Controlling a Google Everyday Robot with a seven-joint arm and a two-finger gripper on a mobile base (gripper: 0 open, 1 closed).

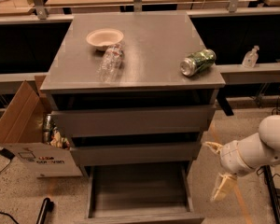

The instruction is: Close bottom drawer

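Note:
Clear floor point(203, 186) lies beside the open bottom drawer, so the robot's gripper should next go down toward the drawer's front point(182, 219) until its fingers get to the drawer's front.
The bottom drawer point(138, 190) of the grey cabinet point(135, 120) is pulled far out and shows an empty grey box; its flat front point(140, 218) lies at the frame's lower edge. The two upper drawers stand slightly out. My gripper point(217, 168) hangs on the white arm point(261, 148) to the right of the open drawer, level with its right side and apart from it. Its two pale fingers point(222, 189) are spread apart and hold nothing.
On the cabinet top lie a paper bowl point(104, 38), a clear plastic bottle point(111, 62) and a green can point(198, 62). An open cardboard box point(25, 134) with trash stands on the floor at the left. A small bottle point(250, 56) stands on the right ledge.

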